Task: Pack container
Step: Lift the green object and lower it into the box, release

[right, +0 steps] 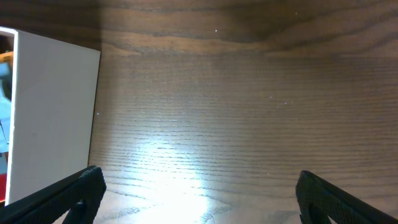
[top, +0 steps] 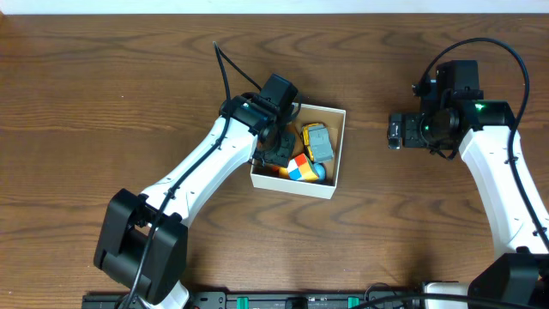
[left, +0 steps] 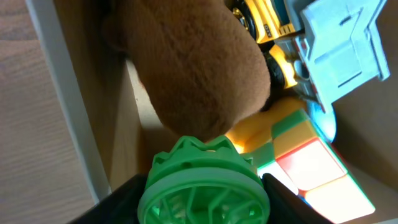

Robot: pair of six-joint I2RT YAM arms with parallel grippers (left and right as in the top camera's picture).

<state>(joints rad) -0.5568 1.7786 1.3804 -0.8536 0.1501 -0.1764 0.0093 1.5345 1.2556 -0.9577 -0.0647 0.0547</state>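
Note:
The container sits slanted (top: 292,193) and my left gripper is inside it, so my right gripper should straighten the container at its far corner (top: 344,112) after my left gripper lets go of the green toy.
The container (top: 337,159), a shallow white box with a tan inside, sits mid-table. It holds a multicoloured cube (top: 300,167) and a yellow and grey toy vehicle (top: 317,142). My left gripper (top: 276,150) reaches down into its left side. In the left wrist view the left gripper (left: 202,199) has both black fingers against a green ribbed round toy (left: 202,186). That toy presses on a brown plush (left: 193,68) by the box wall (left: 68,99). The cube (left: 311,162) and vehicle (left: 267,25) lie to its right. My right gripper (top: 395,131) hangs open over bare table, right of the box.
In the right wrist view the white outer wall of the container (right: 53,112) stands at the left, with wood-grain table ahead between the right gripper's (right: 199,199) wide fingers. Dark equipment lines the table's front edge (top: 283,300).

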